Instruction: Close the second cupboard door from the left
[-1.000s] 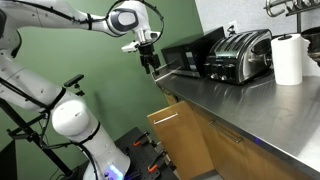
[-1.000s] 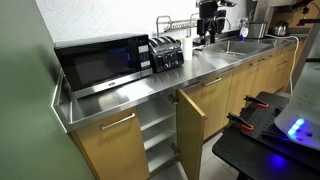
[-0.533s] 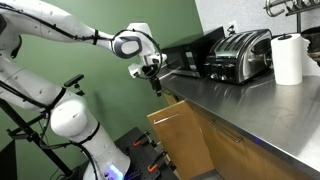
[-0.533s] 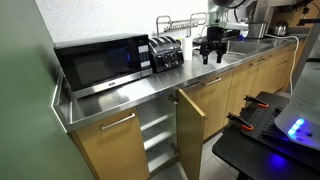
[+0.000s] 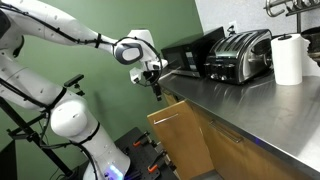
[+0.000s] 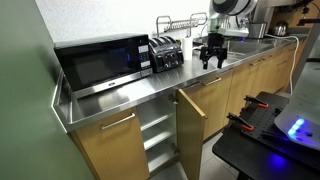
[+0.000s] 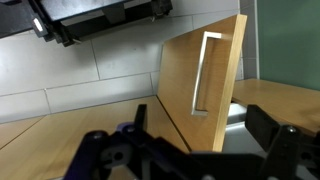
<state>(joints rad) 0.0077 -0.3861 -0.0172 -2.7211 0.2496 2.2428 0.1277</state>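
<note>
My gripper is going to push the cupboard door, which sticks out at an angle from one edge at the cabinet. The door will swing flush around that edge when I push it.
The second cupboard door from the left is a light-brown wood-grain panel. It stands swung out from the cabinet, also in an exterior view. In the wrist view the door stands at an angle ahead, with its pale bar handle facing me. My gripper is open and empty. It hangs above the counter edge, just over the door's top, and shows in an exterior view too. In the wrist view the gripper has dark fingers either side of the door. It touches nothing.
On the steel counter stand a black microwave, a toaster and a paper towel roll. A dish rack stands behind. Open shelves show behind the door. The neighbouring doors are closed.
The gripper has come down from above the counter and moved closer to the top edge of the open door. The door has not moved.
</note>
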